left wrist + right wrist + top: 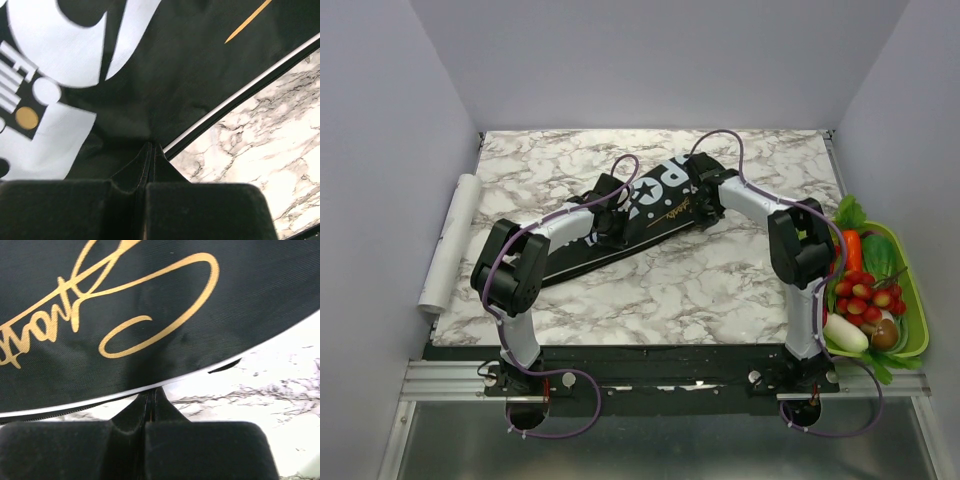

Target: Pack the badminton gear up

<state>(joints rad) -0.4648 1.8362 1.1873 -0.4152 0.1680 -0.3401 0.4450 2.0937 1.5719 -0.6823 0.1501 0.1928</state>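
Observation:
My right gripper keeps pulling along the zip line (pixel 660 238) and lets go next to my left gripper, which is closed and pressing on the bag (pixel 154 134) by the piping.
The long black bag (pixel 655 212) with white lettering lies diagonally on the marble table (pixel 720 290), wide end to the back right. No racket shows in any view. My left gripper (pixel 611 216) is over the bag's middle. In the left wrist view it (pixel 151 148) is shut, tips pinching a crease of the bag's fabric (pixel 175 65) near the white-piped edge. My right gripper (pixel 706 200) is at the wide end's near edge. In the right wrist view it (pixel 152 391) is shut at the piping and zip line, under the bag's gold signature (pixel 150 305).
A white paper roll (pixel 450 240) lies along the table's left edge. A green tray (pixel 918 300) of toy vegetables sits off the right edge, beside the right arm. White walls close in the left, back and right.

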